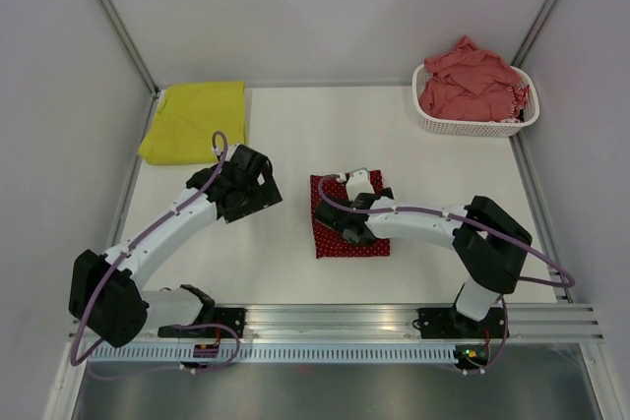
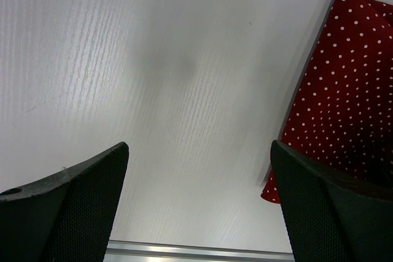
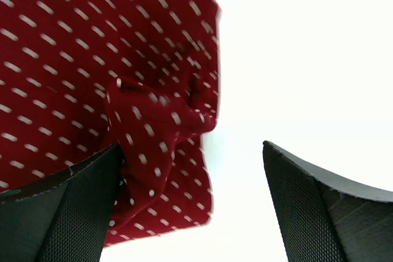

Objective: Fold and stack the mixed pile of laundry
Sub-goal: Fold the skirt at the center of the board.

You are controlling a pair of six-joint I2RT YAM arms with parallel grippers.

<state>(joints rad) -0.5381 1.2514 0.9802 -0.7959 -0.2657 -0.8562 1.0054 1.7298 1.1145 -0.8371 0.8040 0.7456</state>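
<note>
The dark red cloth [image 3: 153, 130] already lies folded into a small piece under my right gripper, so next my left gripper should grab its left edge [image 1: 315, 191] and carry it over to the yellow cloth.
The dark red white-dotted cloth [image 1: 346, 239] lies folded into a rectangle at the middle of the table. My right gripper [image 1: 345, 222] hovers low over it, open. In the right wrist view a rumpled edge of the cloth [image 3: 147, 127] reaches in between the spread fingers [image 3: 67, 213], beside the left one; nothing is gripped. My left gripper [image 1: 266, 192] stands open just left of the cloth, over bare table, with the cloth's edge [image 2: 344, 90] by its right finger [image 2: 331, 213]. A yellow-green garment [image 1: 192, 120] lies folded flat at the back left. Salmon-pink clothes [image 1: 472, 81] fill the basket.
The white perforated basket [image 1: 477, 123] stands at the back right corner. Grey walls with metal posts close in the table on three sides. A metal rail [image 1: 335, 317] runs along the near edge by the arm bases.
</note>
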